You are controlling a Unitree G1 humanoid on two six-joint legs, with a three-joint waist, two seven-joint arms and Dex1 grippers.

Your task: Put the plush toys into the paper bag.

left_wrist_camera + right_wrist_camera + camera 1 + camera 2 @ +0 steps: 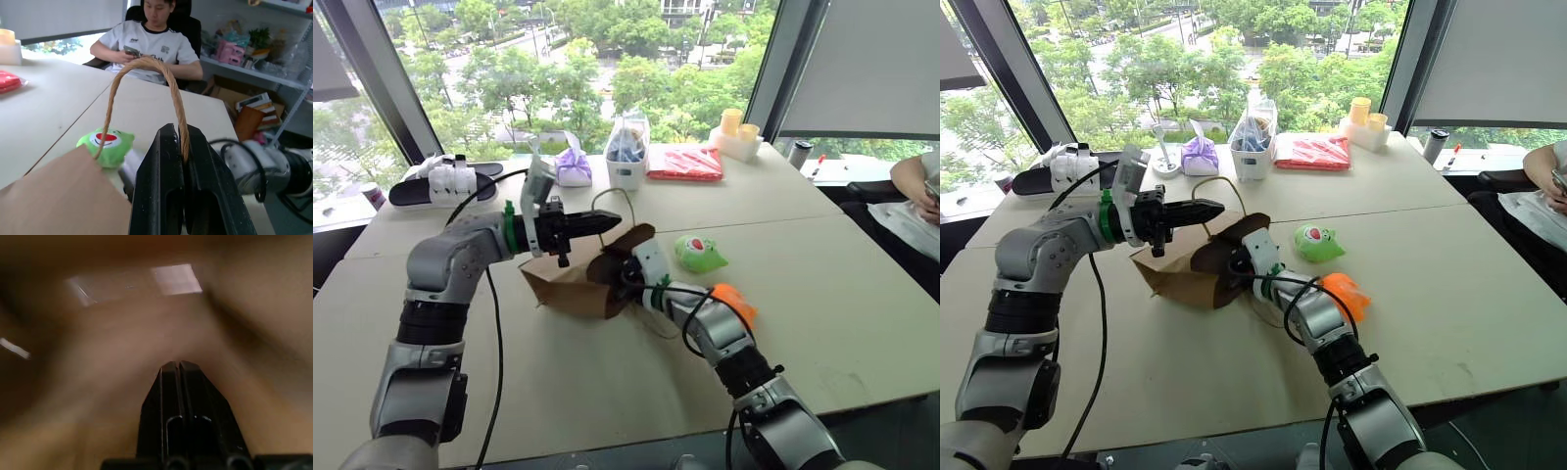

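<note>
The green plush toy should come first, because my right gripper is closed and empty inside the paper bag's opening. I should move back out, open my right gripper and then pick up the toy.
The brown paper bag lies on its side mid-table, mouth toward the right. My left gripper is shut on the bag's tan cord handle and holds the loop up above the bag. My right gripper is shut with nothing between its fingers, and it reaches into the dark bag mouth, brown paper on all sides. The green plush toy, with its red-and-white face, rests on the table just right of the bag. The orange plush toy lies beside my right forearm, partly hidden by it.
Along the table's far edge stand a purple tied pouch, a clear bag of blue items, a red packet, yellow cups and sandals. A person sits at the right end.
</note>
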